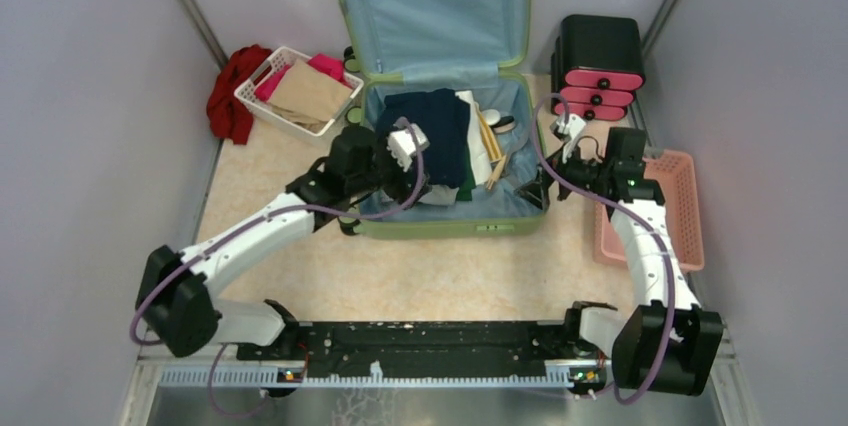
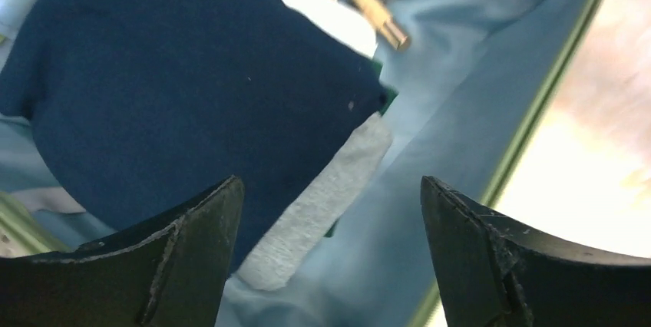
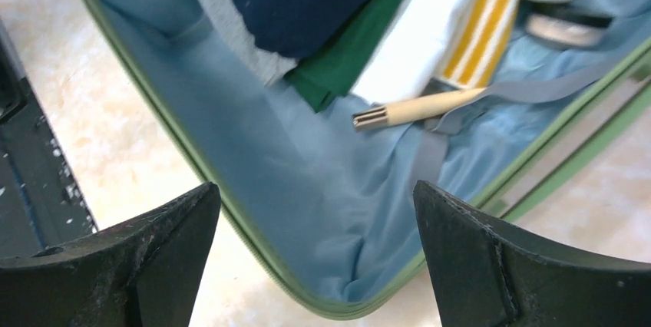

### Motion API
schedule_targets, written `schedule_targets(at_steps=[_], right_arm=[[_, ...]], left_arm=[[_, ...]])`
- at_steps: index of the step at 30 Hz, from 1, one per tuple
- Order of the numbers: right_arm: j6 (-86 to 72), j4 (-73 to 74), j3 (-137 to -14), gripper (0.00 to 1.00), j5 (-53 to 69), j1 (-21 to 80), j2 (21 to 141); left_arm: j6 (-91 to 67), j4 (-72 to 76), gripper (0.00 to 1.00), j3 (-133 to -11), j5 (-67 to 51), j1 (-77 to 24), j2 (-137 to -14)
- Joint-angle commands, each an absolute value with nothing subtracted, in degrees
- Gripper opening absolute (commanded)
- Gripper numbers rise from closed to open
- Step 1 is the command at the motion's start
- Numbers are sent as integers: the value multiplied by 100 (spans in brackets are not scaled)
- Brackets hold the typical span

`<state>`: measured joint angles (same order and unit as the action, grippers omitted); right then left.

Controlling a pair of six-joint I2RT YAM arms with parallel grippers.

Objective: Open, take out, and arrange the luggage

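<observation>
Next, my left gripper lifts the navy garment (image 1: 430, 114) across to my right gripper, since it lies on my left gripper's side, far from the pink plastic basket (image 1: 679, 191).
The luggage (image 1: 450, 222) lies open on the table, its lid (image 1: 440, 6) standing up at the back. Inside, a navy garment (image 1: 435, 131) lies on folded clothes, with wooden sticks (image 1: 492, 146) beside them. My left gripper (image 1: 415, 151) hovers open over the left half. In the left wrist view its gripper (image 2: 330, 219) hangs above the navy garment (image 2: 192, 89) and a grey cloth (image 2: 322, 204), holding nothing. My right gripper (image 1: 560, 184) is open at the front right corner. Between its fingers (image 3: 316, 227) I see blue lining (image 3: 330, 181) and the green rim (image 3: 338, 310).
A white basket (image 1: 262, 96) with brown and pink items and a red cloth (image 1: 232, 91) sit at the back left. A black-and-pink drawer box (image 1: 598, 66) stands at the back right, with a pink plastic basket (image 1: 684, 208) in front of it. A green cloth (image 3: 338, 66), striped cloth (image 3: 468, 28) and wooden handle (image 3: 414, 110) lie in the case.
</observation>
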<state>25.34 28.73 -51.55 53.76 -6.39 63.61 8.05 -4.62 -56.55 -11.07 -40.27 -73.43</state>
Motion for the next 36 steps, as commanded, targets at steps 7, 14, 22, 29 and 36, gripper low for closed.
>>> schedule_targets(at_steps=[7, 14, 22, 29, 36], right_arm=[[2775, 2565, -4850, 96, 5972, -639, 6302], [2830, 2619, -4865, 95, 5994, -640, 6344], [2820, 2654, -4852, 95, 6204, -643, 6460], [1852, 2127, -4963, 95, 6953, -498, 6843], [-1669, -501, -5098, 95, 6325, -36, 7243]], left_arm=[[4754, 329, 95, -6038, -949, -4249, -8896], [4984, 904, 77, -6271, -568, -4298, -9524], [4527, 985, 5, -6293, -376, -4307, -9463], [3255, 1062, 0, -6461, -1142, -4283, -8786], [1923, 1128, 0, -6586, -1856, -4192, -8746]])
